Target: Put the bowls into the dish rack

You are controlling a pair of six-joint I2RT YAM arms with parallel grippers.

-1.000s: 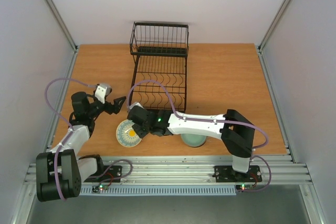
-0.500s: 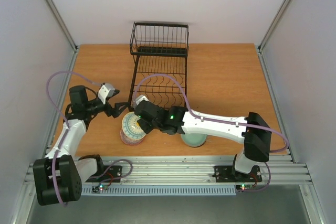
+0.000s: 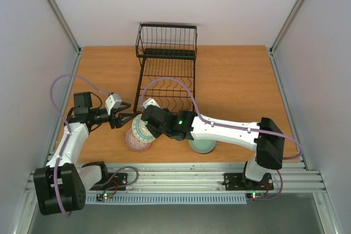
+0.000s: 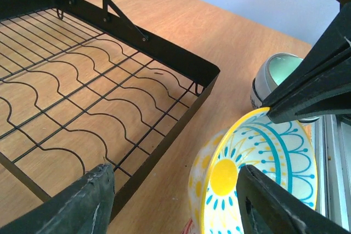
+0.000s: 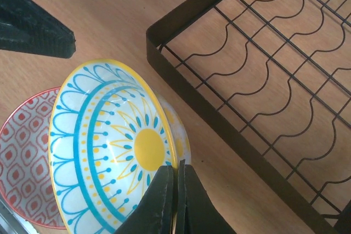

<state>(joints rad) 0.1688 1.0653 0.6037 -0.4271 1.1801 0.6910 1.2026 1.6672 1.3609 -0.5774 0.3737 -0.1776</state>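
I should hold the bowl's free edge (image 5: 107,61) with my left gripper while my right gripper takes the bowl around its outside, because my right gripper is pinching the white bowl's rim (image 5: 175,157).
My right gripper (image 3: 147,126) is shut on the rim of a white bowl with a yellow sun and blue pattern (image 5: 109,141). It holds the bowl tilted on edge, just off the near-left corner of the black wire dish rack (image 3: 167,75). A red-and-white patterned bowl (image 3: 134,142) lies on the table under it. A celadon green bowl (image 3: 203,146) sits under my right forearm. My left gripper (image 3: 119,118) is open, level with the tilted bowl (image 4: 258,173), which shows between its fingers (image 4: 88,206). The rack's slots (image 4: 82,97) hold nothing.
The rack's taller basket section (image 3: 166,41) is at the far end. The wooden table (image 3: 236,80) is walled by white panels left, right and behind. A metal rail (image 3: 181,176) runs along the near edge.
My right gripper has lifted the yellow-and-blue bowl off the red-patterned bowl and tipped it up towards the rack. My left gripper has swung right, closer to the bowl.
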